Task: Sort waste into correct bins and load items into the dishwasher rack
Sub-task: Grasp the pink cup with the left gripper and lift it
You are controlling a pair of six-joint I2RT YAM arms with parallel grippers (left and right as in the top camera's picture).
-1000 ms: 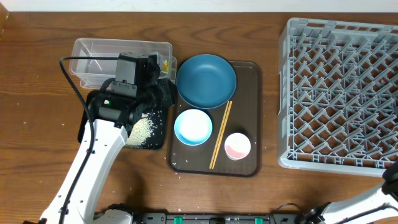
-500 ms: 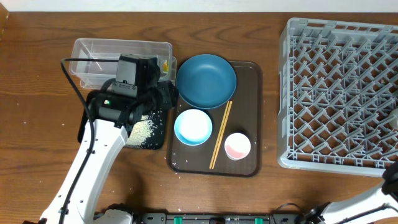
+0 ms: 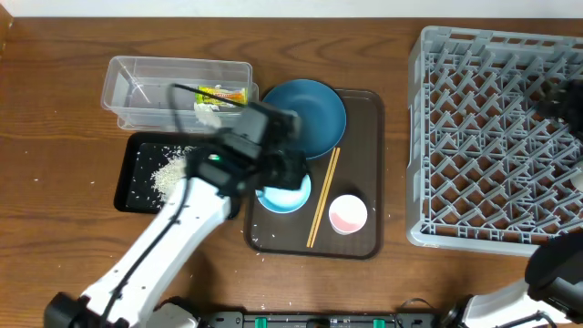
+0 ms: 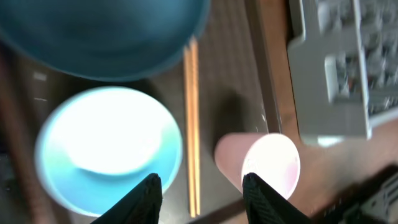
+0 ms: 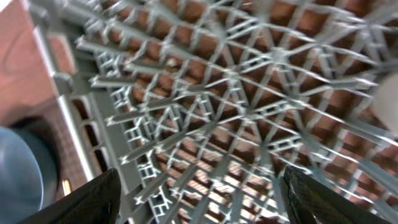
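The white cup [image 3: 348, 215] has to go in the grey rack, where my right gripper is, so my left gripper should pick it up by its rim [image 3: 332, 216] and pass it to my right gripper.
My left gripper [image 3: 290, 171] is open and empty above the brown tray, over the far rim of the small light-blue bowl [image 3: 282, 193]; the left wrist view shows it [image 4: 202, 186] astride the wooden chopsticks [image 4: 191, 124], between that bowl [image 4: 109, 146] and a white cup, pink inside [image 4: 268, 163]. The big dark-blue bowl [image 3: 305, 114] sits behind. The yellow-green wrapper [image 3: 223, 93] and a white tissue [image 3: 208, 110] lie in the clear tub [image 3: 146, 80]. Rice [image 3: 168, 173] lies in the black tray [image 3: 137, 187]. My right gripper [image 5: 202, 190] is open and empty over the grey rack [image 3: 496, 137].
The brown serving tray [image 3: 364, 241] holds the bowls, chopsticks [image 3: 323, 196] and cup [image 3: 348, 212]. A few rice grains lie on the tray's front and on the table by it. The rack [image 5: 236, 93] fills the table's right side. A second white cup is in view, in the rack.
My left arm has swung right from over the black tray and tub to above the brown tray, uncovering the wrapper, tissue and rice. My right arm has come into view over the rack.
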